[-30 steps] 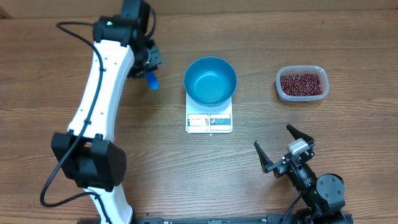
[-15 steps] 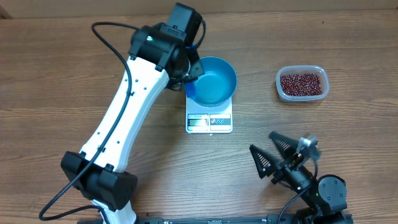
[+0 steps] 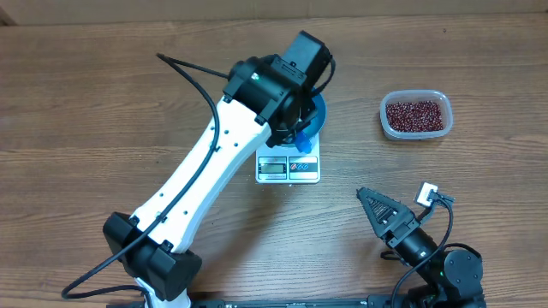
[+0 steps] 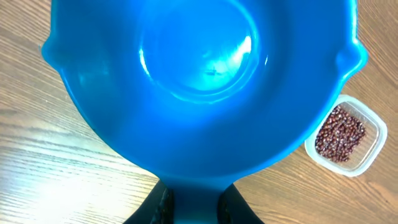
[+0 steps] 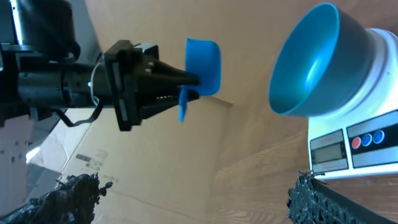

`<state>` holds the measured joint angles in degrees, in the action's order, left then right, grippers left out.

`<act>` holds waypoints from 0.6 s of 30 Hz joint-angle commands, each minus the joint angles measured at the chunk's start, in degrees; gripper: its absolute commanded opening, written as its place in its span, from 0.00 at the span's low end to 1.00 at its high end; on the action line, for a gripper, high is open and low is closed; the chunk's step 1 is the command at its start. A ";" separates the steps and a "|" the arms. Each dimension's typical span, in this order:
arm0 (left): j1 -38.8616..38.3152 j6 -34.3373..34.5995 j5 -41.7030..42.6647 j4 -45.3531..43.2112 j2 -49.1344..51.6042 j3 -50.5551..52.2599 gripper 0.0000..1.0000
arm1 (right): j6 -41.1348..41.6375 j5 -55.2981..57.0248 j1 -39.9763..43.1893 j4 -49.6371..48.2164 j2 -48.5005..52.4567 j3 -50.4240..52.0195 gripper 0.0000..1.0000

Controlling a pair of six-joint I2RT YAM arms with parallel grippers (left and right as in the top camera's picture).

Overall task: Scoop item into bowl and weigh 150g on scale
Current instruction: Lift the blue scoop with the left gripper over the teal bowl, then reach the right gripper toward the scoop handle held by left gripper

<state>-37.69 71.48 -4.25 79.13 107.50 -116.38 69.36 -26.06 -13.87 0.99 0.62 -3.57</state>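
Note:
The blue scoop's handle end point(image 3: 304, 144) sticks past my left fingers; my right gripper should continue there and close.
The bright blue bowl point(image 3: 319, 115) stands on the white scale point(image 3: 288, 168), mostly hidden under my left arm in the overhead view. The right wrist view shows the bowl point(image 5: 311, 62) empty on the scale point(image 5: 367, 134). My left gripper point(image 4: 198, 206) is shut on the handle of a small blue scoop point(image 4: 199, 87), which looks empty and fills the left wrist view. It hovers above the bowl, apart from it, scoop point(image 5: 204, 65). The beans point(image 3: 415, 115) lie in a clear tub to the right. My right gripper point(image 3: 390, 218) is open and holds nothing.
The clear tub point(image 4: 372, 146) of beans stands on the wooden table, right of the scale. The left arm's white link point(image 3: 197, 188) slants across the table's middle. The right arm's base point(image 3: 445, 269) sits at the front right edge.
My left arm has swung right with the scoop, from left of the scale to above the bowl. The right gripper has turned on its wrist and stays open.

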 commanded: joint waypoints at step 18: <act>-1.07 6.03 1.16 -2.03 0.83 0.63 0.04 | -28.94 -2.16 -5.92 -3.41 46.84 -26.47 0.99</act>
<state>-38.65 75.57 -4.14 77.41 107.79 -115.96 45.93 -28.58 -16.38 -0.23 40.25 -25.41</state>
